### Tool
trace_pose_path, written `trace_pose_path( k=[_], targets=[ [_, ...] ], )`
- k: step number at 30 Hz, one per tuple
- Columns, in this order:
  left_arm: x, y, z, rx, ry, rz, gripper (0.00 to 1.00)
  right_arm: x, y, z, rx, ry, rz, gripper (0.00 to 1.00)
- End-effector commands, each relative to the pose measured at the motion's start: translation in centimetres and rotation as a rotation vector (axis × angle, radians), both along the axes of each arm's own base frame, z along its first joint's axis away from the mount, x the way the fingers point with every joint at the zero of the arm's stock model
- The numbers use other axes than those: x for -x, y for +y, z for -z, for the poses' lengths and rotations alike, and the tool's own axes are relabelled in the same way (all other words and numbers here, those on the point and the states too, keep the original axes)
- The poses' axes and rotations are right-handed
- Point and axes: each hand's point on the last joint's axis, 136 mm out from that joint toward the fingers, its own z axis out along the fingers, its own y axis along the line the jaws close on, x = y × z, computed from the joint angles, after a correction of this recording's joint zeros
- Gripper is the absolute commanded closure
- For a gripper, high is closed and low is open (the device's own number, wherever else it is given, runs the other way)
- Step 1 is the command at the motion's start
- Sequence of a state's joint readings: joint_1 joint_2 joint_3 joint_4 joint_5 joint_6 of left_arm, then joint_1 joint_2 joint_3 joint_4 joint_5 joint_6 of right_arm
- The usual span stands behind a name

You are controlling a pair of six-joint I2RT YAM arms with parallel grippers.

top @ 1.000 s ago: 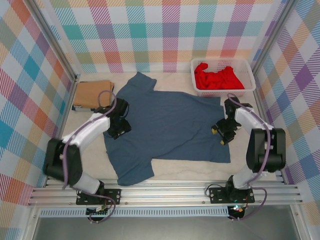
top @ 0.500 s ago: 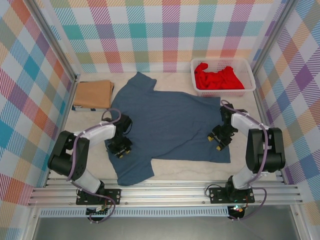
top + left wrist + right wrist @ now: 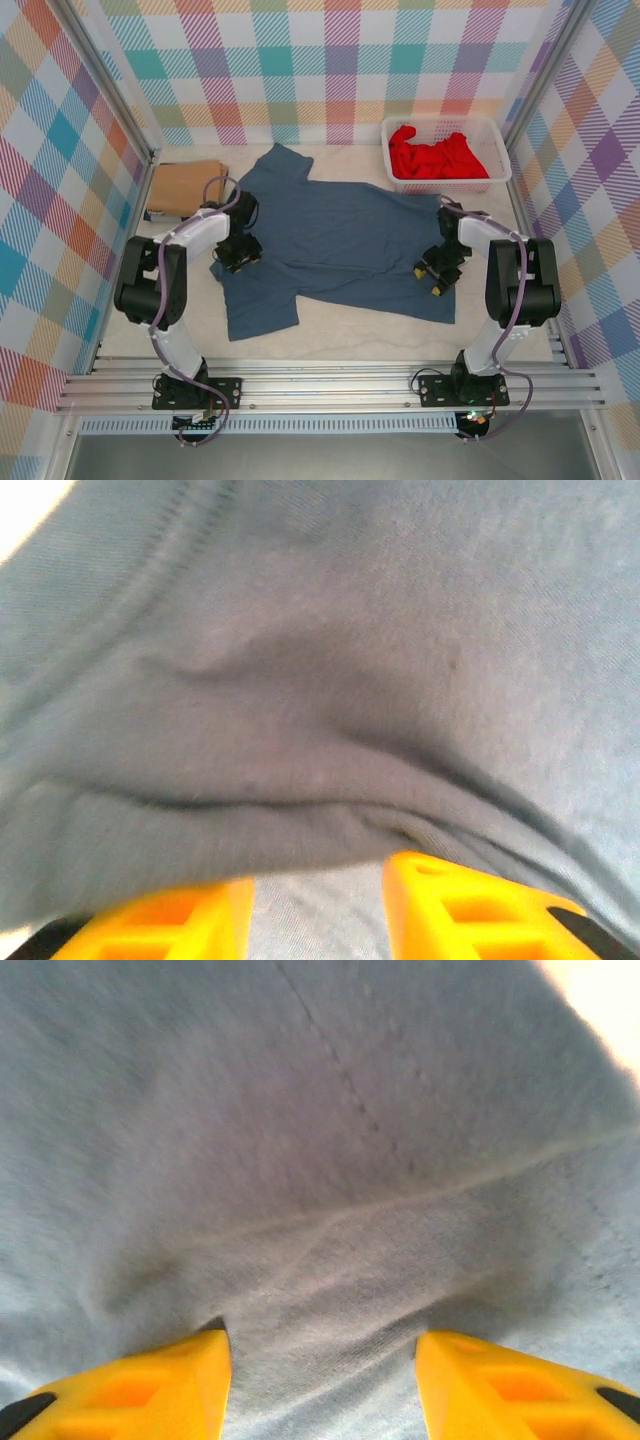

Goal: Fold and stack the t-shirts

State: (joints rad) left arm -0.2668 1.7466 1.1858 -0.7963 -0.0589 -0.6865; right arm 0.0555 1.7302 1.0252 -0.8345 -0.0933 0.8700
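The near sleeve [image 3: 263, 315] sticks out from the slate blue t-shirt's near edge [image 3: 372, 310], so the sleeve will fold over the t-shirt's body when the robot carries that edge outward.
The slate blue t-shirt [image 3: 340, 240] lies spread across the table's middle, collar toward the left. My left gripper [image 3: 238, 258] presses down on its left side. In the left wrist view its yellow fingers [image 3: 440, 905] stand apart on the blue cloth [image 3: 330, 680], with a raised fold bunched over their tips [image 3: 318, 880]. My right gripper [image 3: 435, 275] rests on the shirt's right side, jaws apart [image 3: 320, 1345] on wrinkled blue cloth [image 3: 320, 1140]. The tan-brown t-shirt [image 3: 185, 188] lies folded at the back left. The red t-shirt [image 3: 435, 155] sits crumpled in the basket.
The white slotted basket [image 3: 503, 160] stands at the back right corner. Checkered walls close in the left, back and right sides. A strip of bare cream table [image 3: 380, 335] runs between the shirt's near hem and the metal rail.
Both grippers moved down toward the table. The blue shirt's near hem and lower left sleeve have shifted away from the rail, and its left side is more bunched.
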Motion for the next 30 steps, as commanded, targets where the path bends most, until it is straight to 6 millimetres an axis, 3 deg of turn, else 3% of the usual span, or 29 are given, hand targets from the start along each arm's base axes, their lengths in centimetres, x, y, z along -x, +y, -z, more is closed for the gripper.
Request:
trace_pose_path(
  k=[1,3,6,9,13,18,22,24,27,30],
  targets=[
    [4.1,1.9,-5.6,-0.110,-0.054,0.021,0.56,-0.4,-0.8,-3.5,0.070,-0.083,-0.041,0.46],
    [8.0,1.6,-5.5,-0.067,-0.005,0.007,0.55,0.6,-1.1,-5.0,0.088,-0.088,-0.035,0.45],
    [14.4,0.5,-2.7,0.002,0.120,-0.027,0.56,2.8,-0.8,-5.7,0.075,-0.068,-0.007,0.43],
    [17.5,0.4,0.2,0.064,0.156,-0.106,0.55,4.5,0.1,-5.3,0.020,-0.052,0.030,0.42],
    [17.8,0.0,3.0,0.103,0.151,-0.136,0.54,4.9,0.5,-4.6,-0.010,-0.061,0.049,0.41],
    [16.8,0.3,4.0,0.069,0.118,-0.102,0.55,4.4,0.8,-4.4,-0.028,-0.048,0.026,0.41],
    [16.8,0.1,5.2,0.084,0.111,-0.095,0.63,4.3,0.8,-4.4,-0.029,-0.058,0.024,0.42],
    [16.7,-0.2,5.6,0.103,0.102,-0.092,0.72,4.6,0.8,-4.4,-0.025,-0.055,0.029,0.43],
    [16.3,-0.1,4.7,0.099,0.085,-0.089,0.89,5.1,0.2,-4.5,0.007,-0.046,0.040,0.48],
    [14.7,-0.3,1.7,0.113,-0.006,-0.086,1.00,6.6,-1.3,-4.7,0.082,0.009,0.079,0.49]
  ],
)
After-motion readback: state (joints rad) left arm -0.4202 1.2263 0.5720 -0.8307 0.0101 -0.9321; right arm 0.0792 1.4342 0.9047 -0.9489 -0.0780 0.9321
